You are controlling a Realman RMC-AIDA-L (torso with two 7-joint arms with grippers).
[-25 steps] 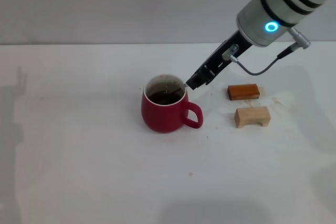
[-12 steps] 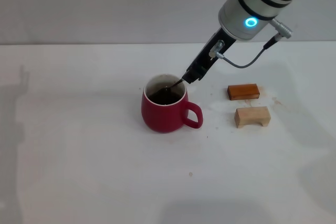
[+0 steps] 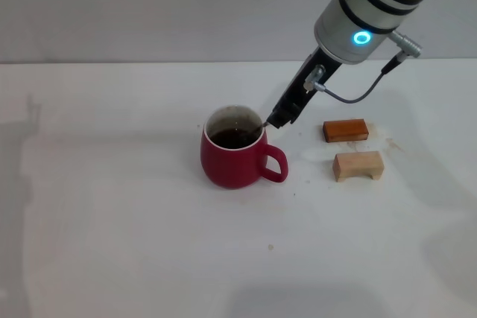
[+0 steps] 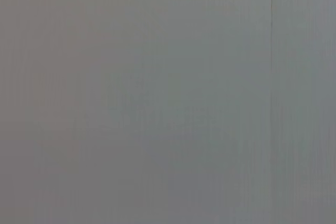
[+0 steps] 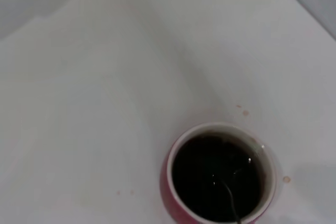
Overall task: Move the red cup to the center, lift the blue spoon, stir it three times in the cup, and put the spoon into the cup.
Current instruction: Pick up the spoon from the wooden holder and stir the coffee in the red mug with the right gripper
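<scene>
The blue spoon's neck (image 3: 262, 126) lies at a slant across the cup's rim on the handle side. Next, my right gripper swings back over the cup's opening (image 3: 232, 136) before it lets go of the spoon.
The red cup (image 3: 232, 166) stands on the white table near the middle, handle toward the right, dark liquid inside. My right gripper (image 3: 277, 118) hangs just above the cup's right rim, shut on the blue spoon (image 3: 263, 125). Only the spoon's thin metal neck shows, slanting down over the rim into the liquid; its blue handle is hidden in the fingers. In the right wrist view the cup (image 5: 169, 157) is seen from above, with the spoon's neck and bowl (image 5: 230, 199) sunk in the dark liquid near the rim. The left gripper is out of view; its wrist camera shows only grey.
An orange-brown block (image 3: 345, 130) and a light wooden block (image 3: 358, 165) lie to the right of the cup, just beyond its handle. The right arm's grey cable (image 3: 356, 97) loops above the blocks. Small brown spots mark the table (image 3: 112, 206) near the cup.
The right gripper swung toward the cup's middle with the spoon half a second ago, then came back to the right rim. The cup and blocks have stayed put.
</scene>
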